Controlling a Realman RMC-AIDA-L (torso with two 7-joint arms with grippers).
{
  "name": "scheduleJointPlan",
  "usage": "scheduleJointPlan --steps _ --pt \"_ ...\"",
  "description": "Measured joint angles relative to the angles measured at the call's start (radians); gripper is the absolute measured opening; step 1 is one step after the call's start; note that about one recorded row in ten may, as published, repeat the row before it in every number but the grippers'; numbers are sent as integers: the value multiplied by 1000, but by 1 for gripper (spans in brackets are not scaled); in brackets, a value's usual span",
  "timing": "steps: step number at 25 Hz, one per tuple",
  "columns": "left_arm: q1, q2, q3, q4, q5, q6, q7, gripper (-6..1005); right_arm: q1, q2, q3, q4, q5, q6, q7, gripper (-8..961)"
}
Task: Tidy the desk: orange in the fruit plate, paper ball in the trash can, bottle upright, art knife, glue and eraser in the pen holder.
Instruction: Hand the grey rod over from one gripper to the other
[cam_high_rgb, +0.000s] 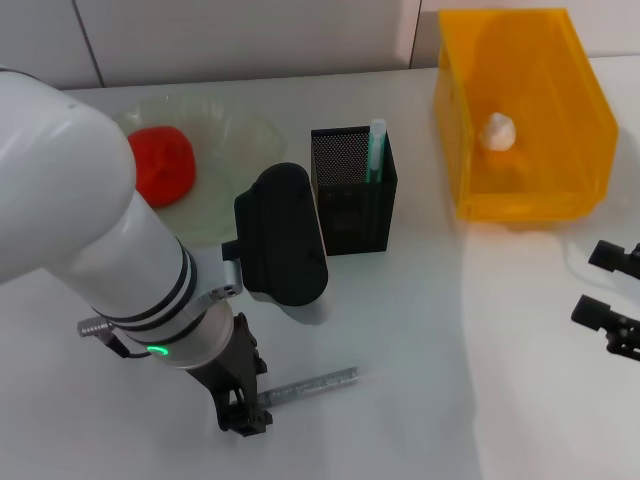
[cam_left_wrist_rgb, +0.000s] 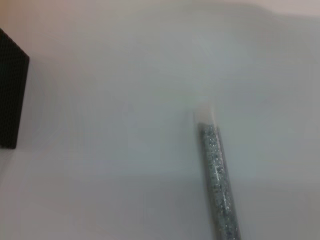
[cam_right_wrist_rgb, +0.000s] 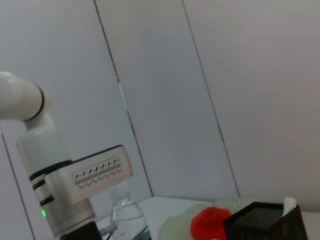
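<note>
I should close my left gripper next, because the near end of the art knife (cam_left_wrist_rgb: 219, 180) lies between its open fingers. I should take the knife by its near end (cam_high_rgb: 268, 399), then raise its free tip toward my right gripper.
The orange (cam_high_rgb: 160, 165) lies in the pale green fruit plate (cam_high_rgb: 245, 120) at the back left. At the back right, the paper ball (cam_high_rgb: 498, 131) rests inside the yellow trash can (cam_high_rgb: 530, 200). The black mesh pen holder (cam_high_rgb: 352, 195) holds the green glue (cam_high_rgb: 377, 150). The grey glitter glue (cam_high_rgb: 318, 383) lies on the table, also in the left wrist view (cam_left_wrist_rgb: 217, 170). My left gripper (cam_high_rgb: 245, 410) is low at the grey glue's left end. The bottle (cam_right_wrist_rgb: 126, 216) shows only in the right wrist view, seemingly upright. The eraser is out of view. My right gripper (cam_high_rgb: 605, 287) hangs open at the right edge.
My left arm's white forearm and black wrist housing (cam_high_rgb: 282, 235) cover the table between the plate and the pen holder. White tabletop lies between the grey glue and the right gripper. A panelled wall runs behind the desk.
</note>
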Motion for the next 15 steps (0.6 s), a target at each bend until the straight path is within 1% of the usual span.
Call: scheduleJointPlan --steps 1,10,15 --pt "-11 0 1 -17 1 -4 0 532 2 1 0 0 -10 -1 -2 785" --pt "-21 0 1 -35 -6 -7 -1 530 13 7 0 -2 -39 4 -3 785" --pt "-22 0 2 -47 -6 -7 -1 465 15 7 0 -2 -40 5 -3 785"
